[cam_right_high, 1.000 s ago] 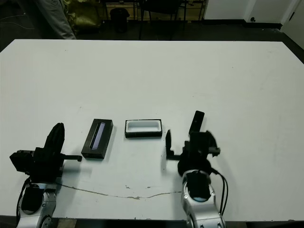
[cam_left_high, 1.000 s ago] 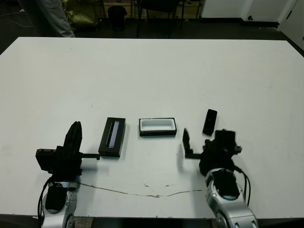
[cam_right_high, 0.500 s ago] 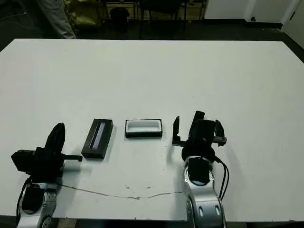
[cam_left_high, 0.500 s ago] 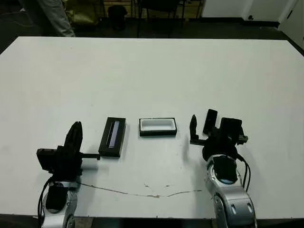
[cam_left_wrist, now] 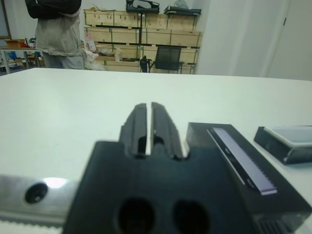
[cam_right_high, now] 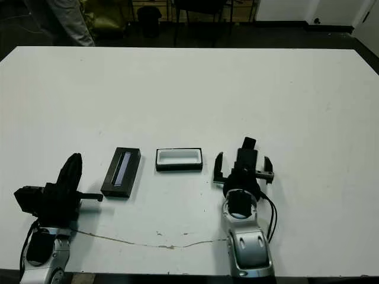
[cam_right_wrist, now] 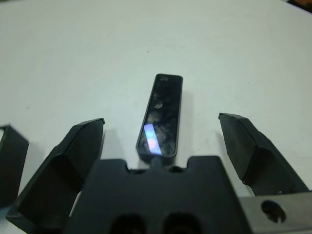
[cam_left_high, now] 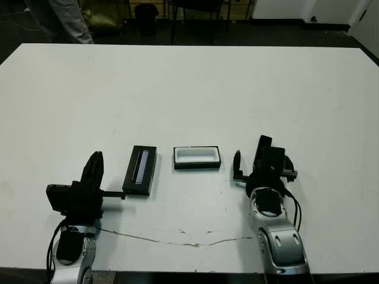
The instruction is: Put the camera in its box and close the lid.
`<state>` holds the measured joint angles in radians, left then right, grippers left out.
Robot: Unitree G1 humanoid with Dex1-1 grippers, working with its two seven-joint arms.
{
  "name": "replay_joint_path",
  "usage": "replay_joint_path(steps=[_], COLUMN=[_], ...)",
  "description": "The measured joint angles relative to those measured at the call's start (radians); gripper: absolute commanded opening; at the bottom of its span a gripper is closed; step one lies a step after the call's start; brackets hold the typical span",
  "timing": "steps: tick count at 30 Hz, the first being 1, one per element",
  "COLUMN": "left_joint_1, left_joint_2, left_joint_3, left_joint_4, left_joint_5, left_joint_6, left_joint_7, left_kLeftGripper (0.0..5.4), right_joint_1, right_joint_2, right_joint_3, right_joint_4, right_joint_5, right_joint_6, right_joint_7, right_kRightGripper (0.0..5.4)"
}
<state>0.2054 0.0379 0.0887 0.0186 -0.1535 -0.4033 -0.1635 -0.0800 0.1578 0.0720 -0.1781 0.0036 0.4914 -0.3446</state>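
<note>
My gripper will lower the camera, and it will settle flat and nearly flush because the white lining (cam_left_high: pixel 197 155) has a long, narrow hollow like the slim camera's shape (cam_right_wrist: pixel 161 115).
The camera (cam_right_wrist: pixel 161 114), a slim black bar with a bluish glint, lies flat on the white table; only its far end (cam_left_high: pixel 263 141) shows in the eye views. My right gripper (cam_left_high: pixel 262 167) is open, one finger on each side of the camera (cam_right_wrist: pixel 163 122), not touching it. The box (cam_left_high: pixel 196 158), a black tray with a white lining, sits open to the left of it. Further left lies the lid (cam_left_high: pixel 140 170), with its grey strip facing up. My left gripper (cam_left_high: pixel 95 161) is shut and empty (cam_left_wrist: pixel 148 109), just left of the lid (cam_left_wrist: pixel 234 156).
A thin crack line (cam_left_high: pixel 183 236) runs across the table near its front edge. A person (cam_left_high: pixel 65 18) stands beyond the far left corner, and a chair (cam_left_high: pixel 195 7) stands behind the far edge. Bare white table surrounds the three things.
My right gripper has moved forward and turned, from short of the camera to standing open around it. The left arm, lid and box have not moved.
</note>
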Motion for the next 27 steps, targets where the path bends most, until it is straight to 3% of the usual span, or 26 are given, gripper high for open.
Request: replay_joint_path(steps=[10,16,19,27], left_joint_1=[-0.004,-0.003,-0.003,-0.004], left_joint_2=[0.001,0.001,0.001,0.001], left_joint_3=[0.000,0.001,0.001,0.002], left_joint_4=[0.014,0.011,0.009,0.009], left_joint_5=[-0.006,-0.006,-0.006,-0.006], left_joint_6=[-0.017,-0.010,-0.004,0.005], left_joint_7=[-0.010,-0.012,-0.012,-0.014], left_kLeftGripper=[0.00,0.00,0.00,0.00], right_joint_1=[-0.065,-0.070,-0.070,-0.074], right_joint_2=[0.002,0.002,0.002,0.004], right_joint_3=[-0.028,-0.027,-0.029,-0.021], right_joint_4=[0.133,0.144,0.158,0.222], right_joint_5=[0.040,0.042,0.049,0.054], right_joint_6=[-0.093,-0.098,-0.119,-0.217], right_joint_7=[-0.050,-0.083,-0.103,-0.134], right_kRightGripper=[5.38,5.38,5.02,3.20])
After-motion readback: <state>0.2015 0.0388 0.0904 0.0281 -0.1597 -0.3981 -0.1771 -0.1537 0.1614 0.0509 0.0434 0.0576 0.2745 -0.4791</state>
